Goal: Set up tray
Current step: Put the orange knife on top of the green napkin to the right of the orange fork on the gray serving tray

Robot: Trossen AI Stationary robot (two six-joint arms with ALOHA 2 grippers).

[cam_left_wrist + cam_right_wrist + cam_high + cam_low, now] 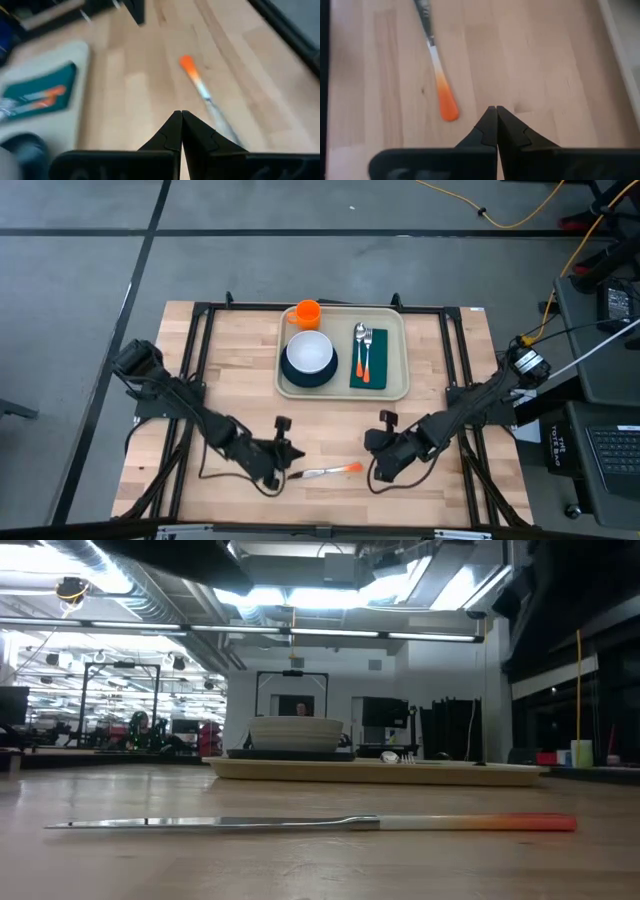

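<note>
The knife (pixel 328 471) lies clear of the tray with its blade tip pointing toward the robot's left gripper, so the robot should now move in until its fingers open over the blade (pixel 306 474).
The beige tray (pixel 400 385) sits at the table's far middle and carries a dark teal plate (pixel 300 378) with a white bowl (pixel 310 352), an orange cup (pixel 307 312), and a green napkin (pixel 368 372) with an orange-handled fork and spoon (pixel 362 350). A knife with an orange-and-white handle (pixel 330 471) lies flat on the wood near the table's near edge, between the two grippers. My left gripper (pixel 283 470) is shut, just left of the blade tip. My right gripper (pixel 378 465) is shut, just right of the handle end. In the low view the knife (pixel 320 824) lies before the tray (pixel 380 771).
Black frame rails (pixel 200 360) run along both sides of the table, and cables (pixel 520 215) lie on the floor beyond. Bare wood (pixel 240 380) spreads left of the tray and along the near edge around the knife.
</note>
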